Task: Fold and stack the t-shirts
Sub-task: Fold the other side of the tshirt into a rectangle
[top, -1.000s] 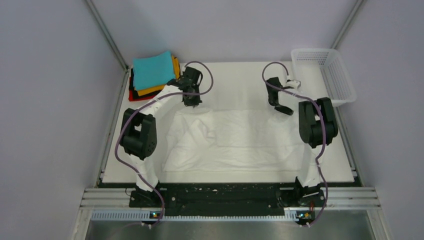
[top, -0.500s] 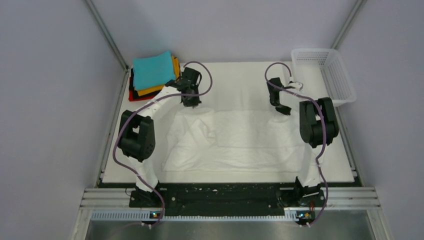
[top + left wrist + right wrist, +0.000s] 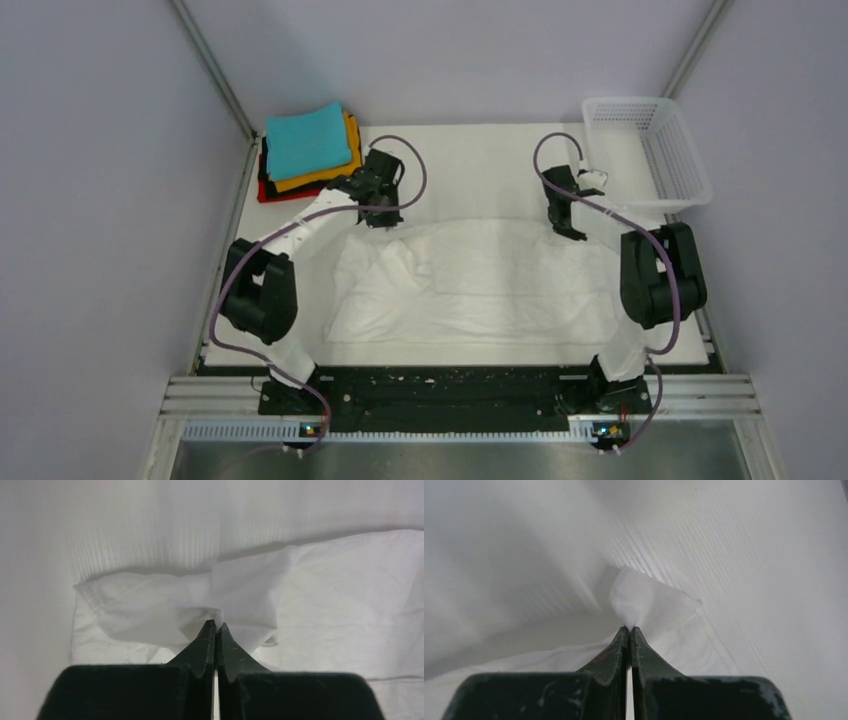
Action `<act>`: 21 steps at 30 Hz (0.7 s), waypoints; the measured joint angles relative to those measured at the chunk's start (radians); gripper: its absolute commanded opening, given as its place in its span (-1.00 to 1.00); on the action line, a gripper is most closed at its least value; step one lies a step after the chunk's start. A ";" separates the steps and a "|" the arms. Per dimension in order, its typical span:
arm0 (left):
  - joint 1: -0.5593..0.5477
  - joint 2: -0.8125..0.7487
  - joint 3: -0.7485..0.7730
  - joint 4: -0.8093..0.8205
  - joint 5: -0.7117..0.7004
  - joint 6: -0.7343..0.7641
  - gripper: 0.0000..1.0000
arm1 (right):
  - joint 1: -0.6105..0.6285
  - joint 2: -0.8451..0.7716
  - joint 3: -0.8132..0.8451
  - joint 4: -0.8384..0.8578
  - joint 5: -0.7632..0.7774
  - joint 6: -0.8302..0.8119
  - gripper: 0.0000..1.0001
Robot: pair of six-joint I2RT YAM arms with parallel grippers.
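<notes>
The left gripper should keep pulling the white t-shirt's far edge (image 3: 475, 222), which runs straight from gripper to gripper, toward the t-shirt's near edge (image 3: 400, 341) until it lies flat.
A thin white t-shirt (image 3: 480, 280) lies spread and partly folded across the middle of the table. My left gripper (image 3: 385, 220) is shut on its far left edge; the wrist view shows a bunched fold of the white t-shirt (image 3: 235, 590) pinched at the tips of the left gripper (image 3: 216, 625). My right gripper (image 3: 575, 232) is shut on the far right corner, where the white t-shirt (image 3: 644, 602) rises into the closed tips of the right gripper (image 3: 629, 628). A stack of folded t-shirts (image 3: 305, 150), teal on top with orange, black and red below, sits at the far left corner.
A white mesh basket (image 3: 655, 150) stands at the far right corner, just beyond the right arm. The table (image 3: 470, 160) has a white padded cover. Grey walls and metal frame posts close in the back and sides.
The right gripper closed on the shirt's far right corner and rose slightly. Both arms shifted slightly toward the near side, drawing the shirt's far edge into an arc.
</notes>
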 measured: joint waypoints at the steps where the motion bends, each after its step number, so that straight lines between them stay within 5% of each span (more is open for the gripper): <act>1: -0.005 -0.014 -0.012 0.001 -0.001 0.000 -1.00 | 0.009 -0.027 -0.019 0.003 -0.002 -0.011 -1.00; 21: -0.068 -0.378 -0.313 0.011 -0.061 -0.006 -1.00 | 0.047 -0.468 -0.217 -0.078 -0.060 -0.105 -1.00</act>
